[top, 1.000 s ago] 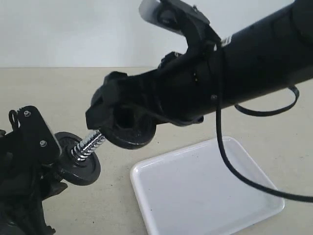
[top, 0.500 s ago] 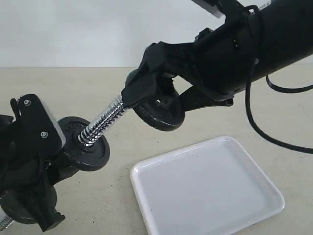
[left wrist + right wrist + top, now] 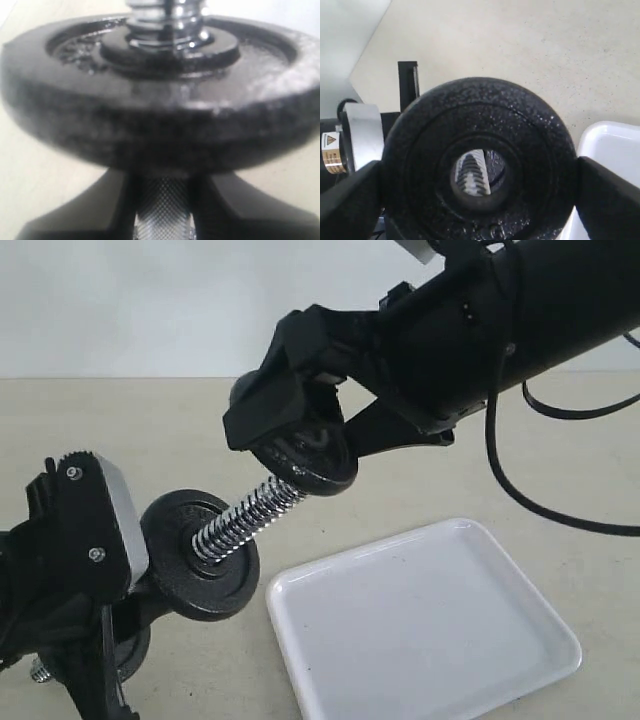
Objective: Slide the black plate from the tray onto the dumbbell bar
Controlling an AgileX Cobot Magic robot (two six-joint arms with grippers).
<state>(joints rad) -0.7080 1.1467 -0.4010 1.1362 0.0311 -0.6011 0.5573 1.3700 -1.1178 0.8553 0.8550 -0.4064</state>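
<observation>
The thread of the bar is out of line with the centre of the plate's hole, so the robot's right gripper should raise the plate clear while the left gripper tips the bar more upright.
My right gripper is shut on the rim of the black plate, held in the air above the table. The dumbbell bar slants up from the lower left, and its threaded tip is behind the plate's lower rim. In the right wrist view the thread shows through the hole of the black plate; how far in it is, if at all, I cannot tell. Another black disc sits lower on the bar. My left gripper is shut on the bar's knurled middle, just under that disc.
The white tray lies on the beige table at the lower right, its corner showing beside the held plate. The left arm's body fills the lower left. A black cable hangs from the right arm at the right of the picture.
The left arm has swung the bar up and to the right. The right gripper drew the plate outward along the bar.
</observation>
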